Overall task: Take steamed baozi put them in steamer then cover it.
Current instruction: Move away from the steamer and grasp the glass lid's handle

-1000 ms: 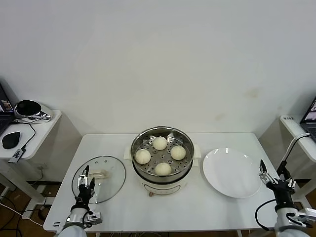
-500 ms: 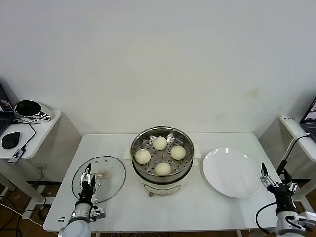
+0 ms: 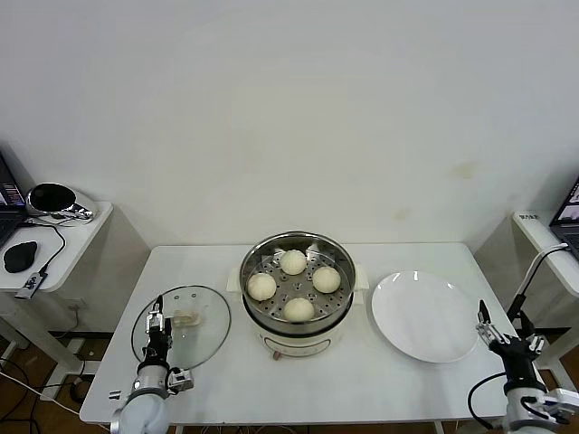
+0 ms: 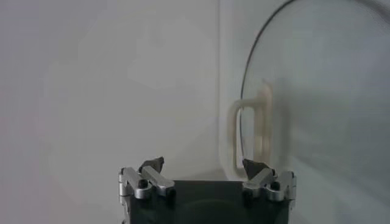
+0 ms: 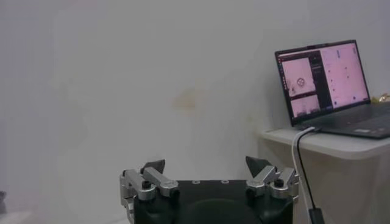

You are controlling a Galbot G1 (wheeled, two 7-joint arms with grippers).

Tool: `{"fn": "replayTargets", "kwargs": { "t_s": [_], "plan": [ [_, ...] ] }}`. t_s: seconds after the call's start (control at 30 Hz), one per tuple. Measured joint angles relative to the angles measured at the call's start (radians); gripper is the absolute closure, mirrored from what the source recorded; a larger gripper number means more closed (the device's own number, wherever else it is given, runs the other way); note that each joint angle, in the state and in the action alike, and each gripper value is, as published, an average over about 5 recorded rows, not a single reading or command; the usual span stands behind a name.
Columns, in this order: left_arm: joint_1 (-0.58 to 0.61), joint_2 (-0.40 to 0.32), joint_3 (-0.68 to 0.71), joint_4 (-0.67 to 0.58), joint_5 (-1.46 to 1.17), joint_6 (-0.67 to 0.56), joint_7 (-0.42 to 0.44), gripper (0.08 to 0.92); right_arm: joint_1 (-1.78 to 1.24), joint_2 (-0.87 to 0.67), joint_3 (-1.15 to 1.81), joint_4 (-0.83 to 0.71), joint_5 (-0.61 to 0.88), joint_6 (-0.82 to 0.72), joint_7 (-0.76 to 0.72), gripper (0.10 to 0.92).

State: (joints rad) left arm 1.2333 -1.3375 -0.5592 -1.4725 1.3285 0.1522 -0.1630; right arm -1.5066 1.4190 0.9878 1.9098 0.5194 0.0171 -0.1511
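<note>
I expect the glass cover (image 3: 194,338) to settle onto the steamer's rim above the baozi when I lower it, because the baozi sit low inside the steamer's tall steel sides (image 3: 296,242).
Four cream-white baozi (image 3: 294,285) lie on the perforated tray inside the steel steamer (image 3: 298,249), which stands uncovered at the table's middle. The glass cover (image 3: 199,339) with its cream handle (image 3: 185,318) lies flat on the table to the steamer's left. My left gripper (image 3: 156,318) is open and empty, just above the cover's near left part, close to the handle. In the left wrist view the gripper (image 4: 203,165) faces the cover (image 4: 317,115) and its handle (image 4: 251,131). My right gripper (image 3: 498,322) is open and empty past the table's right edge; the right wrist view shows it (image 5: 206,164) empty.
A flat white plate (image 3: 423,316) lies to the right of the steamer. A side table (image 3: 54,253) with a mouse and a shiny object stands at the left. Another side table with a laptop (image 5: 329,82) stands at the right.
My left gripper has moved forward a little, away from me, staying open at the cover's near left. My right gripper has dropped slightly lower at the table's right edge.
</note>
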Motion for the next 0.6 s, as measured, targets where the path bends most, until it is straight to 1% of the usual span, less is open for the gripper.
{"fn": "replayTargets", "kwargs": {
  "t_s": [0.6],
  "plan": [
    [-0.046,-0.011,0.013,0.038,-0.014,0.025,0.002,0.177,-0.008,0.004,-0.004,-0.003,-0.008,0.011,-0.001,0.203]
  ]
}}
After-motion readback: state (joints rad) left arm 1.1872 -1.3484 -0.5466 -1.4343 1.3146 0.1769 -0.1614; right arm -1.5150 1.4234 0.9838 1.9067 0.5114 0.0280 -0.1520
